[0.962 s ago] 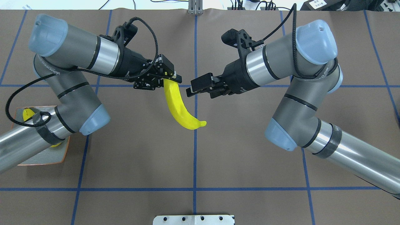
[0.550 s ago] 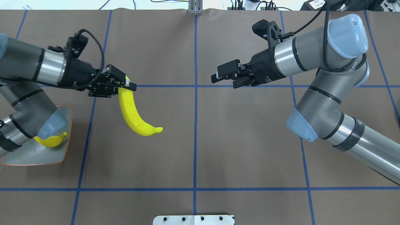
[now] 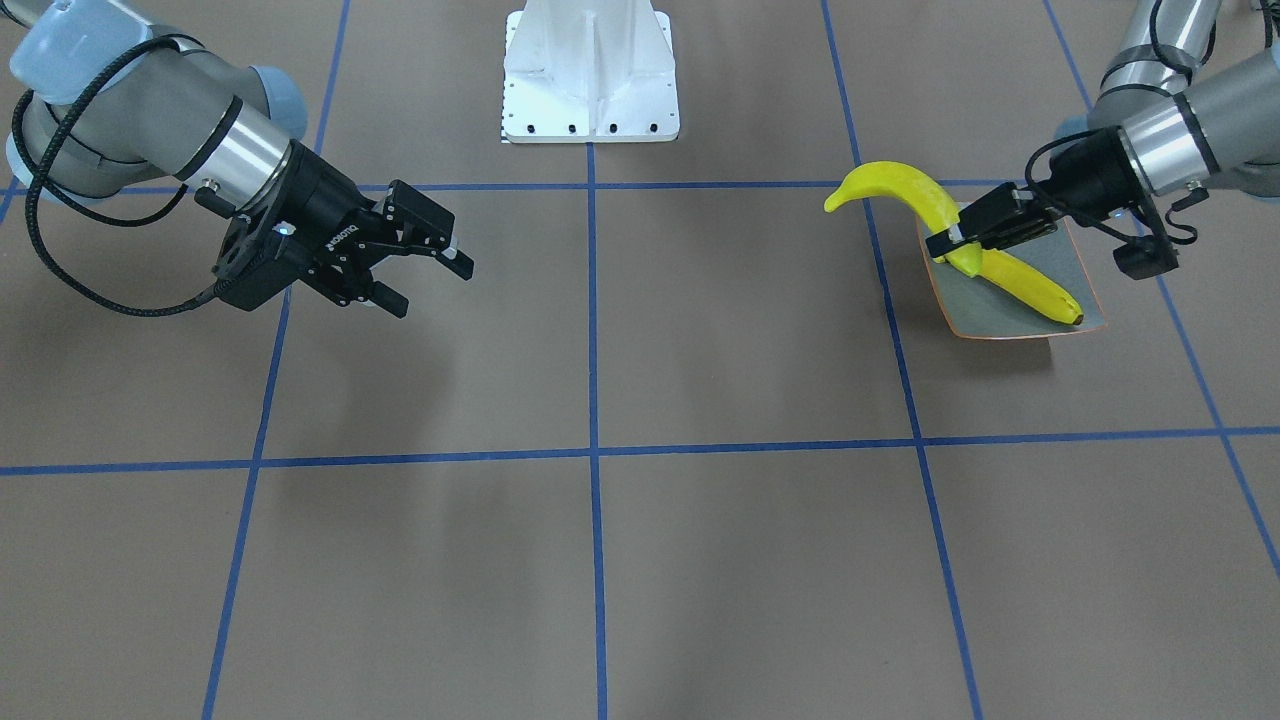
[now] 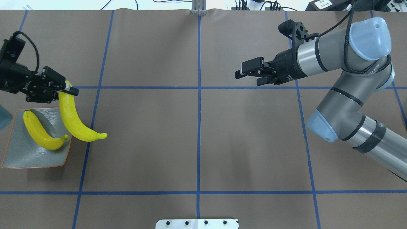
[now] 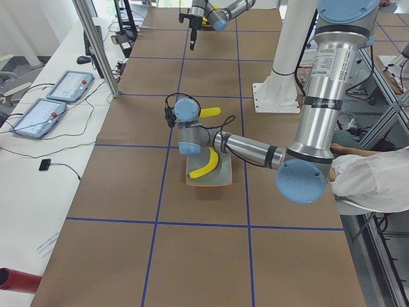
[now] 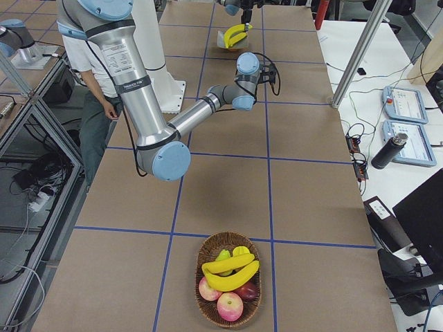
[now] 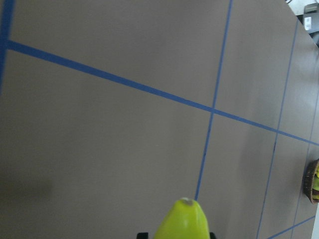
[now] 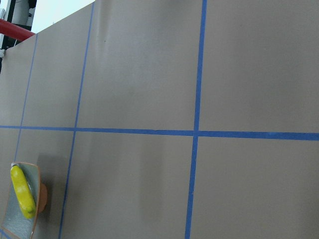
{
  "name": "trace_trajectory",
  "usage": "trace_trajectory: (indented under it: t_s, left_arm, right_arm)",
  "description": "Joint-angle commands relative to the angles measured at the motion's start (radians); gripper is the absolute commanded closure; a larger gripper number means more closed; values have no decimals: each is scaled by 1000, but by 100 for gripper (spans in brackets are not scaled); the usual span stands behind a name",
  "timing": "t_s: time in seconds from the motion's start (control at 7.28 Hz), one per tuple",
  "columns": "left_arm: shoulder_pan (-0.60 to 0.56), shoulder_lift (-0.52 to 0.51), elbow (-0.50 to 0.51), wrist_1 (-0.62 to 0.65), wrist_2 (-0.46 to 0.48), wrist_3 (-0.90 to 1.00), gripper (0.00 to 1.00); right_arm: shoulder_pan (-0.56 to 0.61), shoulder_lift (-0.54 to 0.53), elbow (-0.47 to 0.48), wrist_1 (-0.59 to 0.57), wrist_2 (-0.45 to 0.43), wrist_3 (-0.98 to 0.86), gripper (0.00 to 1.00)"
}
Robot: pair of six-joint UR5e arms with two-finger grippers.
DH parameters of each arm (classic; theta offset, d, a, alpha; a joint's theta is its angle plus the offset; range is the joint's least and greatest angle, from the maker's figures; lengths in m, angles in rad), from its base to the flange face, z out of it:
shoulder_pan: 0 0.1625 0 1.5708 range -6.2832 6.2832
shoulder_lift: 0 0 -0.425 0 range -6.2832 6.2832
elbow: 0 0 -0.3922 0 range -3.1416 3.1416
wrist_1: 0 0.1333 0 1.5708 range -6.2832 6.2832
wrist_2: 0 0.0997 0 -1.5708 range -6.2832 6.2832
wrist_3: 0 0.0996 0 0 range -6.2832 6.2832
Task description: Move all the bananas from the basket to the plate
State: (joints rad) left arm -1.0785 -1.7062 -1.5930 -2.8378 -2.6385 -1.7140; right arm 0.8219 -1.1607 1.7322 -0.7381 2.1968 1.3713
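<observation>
The plate has room beside the lying banana, so my left gripper should move the held banana there next until its loose end lies within the plate's rim.
My left gripper (image 4: 67, 89) is shut on the upper end of a yellow banana (image 4: 75, 120) and holds it hanging over the right edge of the grey-blue, orange-rimmed plate (image 4: 22, 157). A second banana (image 4: 40, 132) lies on the plate. In the front-facing view the held banana (image 3: 900, 188) curves up beside the plate (image 3: 1000, 318). Its tip fills the bottom of the left wrist view (image 7: 183, 223). My right gripper (image 4: 240, 72) is open and empty above the table's right half. The basket (image 6: 199, 277) holds more bananas (image 6: 232, 274) at the far right end.
Red apples (image 6: 230, 305) lie in the basket with the bananas. The robot's white base (image 3: 590, 75) stands at the table's near middle edge. Blue tape lines cross the brown table. A person stands beside the base in the exterior right view (image 6: 93, 83).
My left arm has swung left from the table's centre, carrying the banana to the plate's edge. My right arm has drawn back to the right with its gripper still open.
</observation>
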Motion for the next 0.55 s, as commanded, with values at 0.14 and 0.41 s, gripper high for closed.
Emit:
trace_trajectory:
  t_s: [0.14, 0.41]
  left_arm:
    - [-55, 54, 169, -32, -104, 37, 100]
    - [-58, 57, 232, -46, -164, 39, 100]
  right_arm:
    - [-1, -4, -6, -3, -9, 3, 0]
    - [3, -33, -2, -3, -11, 6, 0]
